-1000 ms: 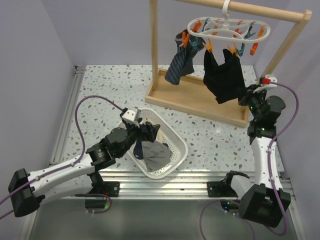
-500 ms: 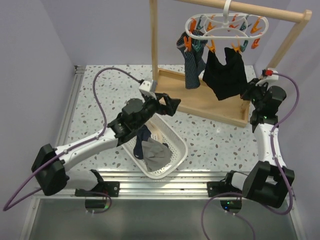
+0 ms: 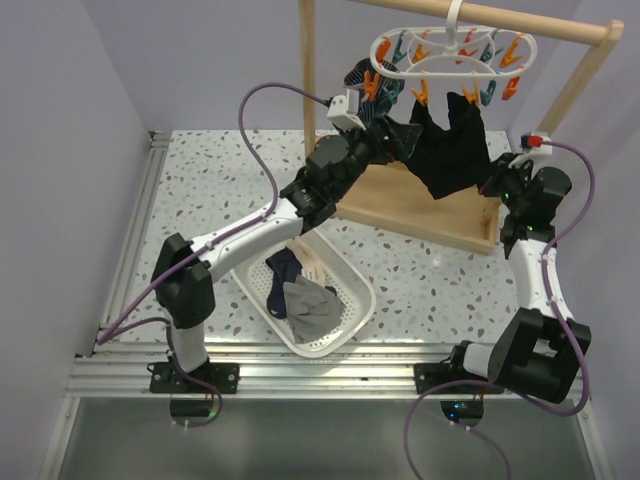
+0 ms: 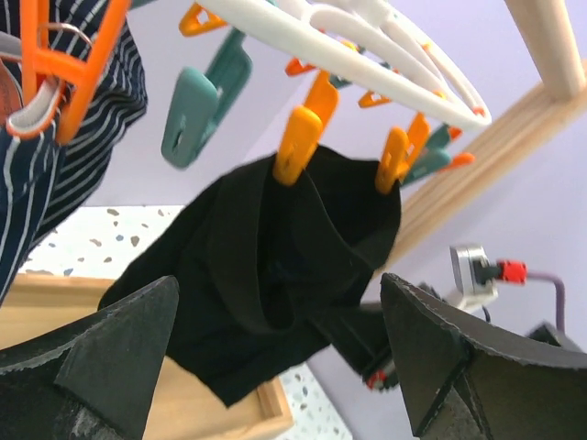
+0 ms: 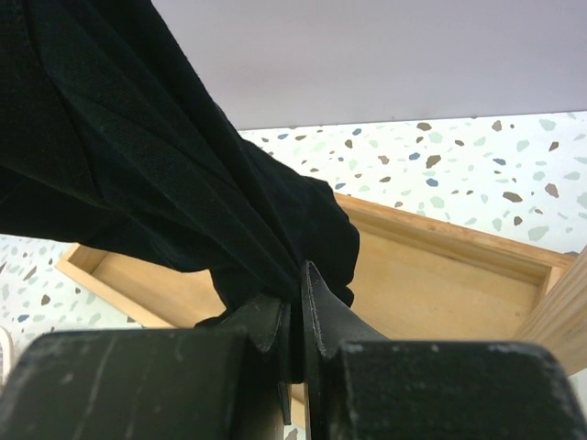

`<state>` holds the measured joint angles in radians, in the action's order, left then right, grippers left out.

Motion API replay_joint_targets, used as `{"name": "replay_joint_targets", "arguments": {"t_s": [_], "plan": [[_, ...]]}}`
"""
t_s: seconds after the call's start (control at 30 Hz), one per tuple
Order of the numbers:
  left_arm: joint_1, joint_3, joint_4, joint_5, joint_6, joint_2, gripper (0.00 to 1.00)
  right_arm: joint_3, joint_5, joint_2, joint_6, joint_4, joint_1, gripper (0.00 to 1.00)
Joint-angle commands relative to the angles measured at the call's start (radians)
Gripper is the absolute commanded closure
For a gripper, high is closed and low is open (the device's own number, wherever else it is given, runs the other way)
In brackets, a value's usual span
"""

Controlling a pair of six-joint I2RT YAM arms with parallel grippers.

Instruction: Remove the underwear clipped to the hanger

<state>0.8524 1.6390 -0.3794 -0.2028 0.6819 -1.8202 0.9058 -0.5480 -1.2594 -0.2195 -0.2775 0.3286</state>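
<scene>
My left gripper's open fingers are facing the black underwear's hanging cloth (image 4: 261,261), so next I lift them up around the nearer orange clip (image 4: 299,145) that is pinching it.
The white oval hanger (image 3: 450,62) hangs by its hook from the wooden rail, with orange and teal clips. Black underwear (image 3: 450,150) hangs from two orange clips (image 4: 298,142). Navy-and-white striped underwear (image 4: 55,174) hangs on the hanger's left side, mostly hidden behind my left arm in the top view. My left gripper (image 3: 400,135) is open, raised just left of the black underwear (image 4: 275,275), which hangs beyond its fingertips. My right gripper (image 3: 492,185) is shut on the black underwear's lower right edge (image 5: 183,183).
A white perforated basket (image 3: 355,275) near the front holds a grey garment (image 3: 312,305) and a navy one (image 3: 283,270). The wooden rail frame has a post (image 3: 307,80) beside my left arm and a tray base (image 3: 440,225) under the hanger.
My left arm has risen from the basket, where it left a navy garment, and reached up and right to the hanger. My right gripper has stayed on the black underwear.
</scene>
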Motion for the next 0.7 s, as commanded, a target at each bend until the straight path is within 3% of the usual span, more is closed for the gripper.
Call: {"name": "replay_joint_targets", "arguments": {"t_s": [0.0, 0.4, 0.67], "plan": [[0.004, 0.128, 0.002, -0.105, 0.053, -0.085, 0.05, 0.030, -0.024, -0.003, 0.003, -0.026, 0.009, 1.00], [0.025, 0.504, 0.028, -0.237, 0.035, -0.333, 0.06, -0.002, -0.044, 0.029, 0.023, -0.028, 0.009, 1.00], [0.037, 0.582, 0.036, -0.380, -0.007, -0.387, 0.08, -0.013, -0.061, 0.038, 0.012, -0.035, 0.009, 1.00]]}}
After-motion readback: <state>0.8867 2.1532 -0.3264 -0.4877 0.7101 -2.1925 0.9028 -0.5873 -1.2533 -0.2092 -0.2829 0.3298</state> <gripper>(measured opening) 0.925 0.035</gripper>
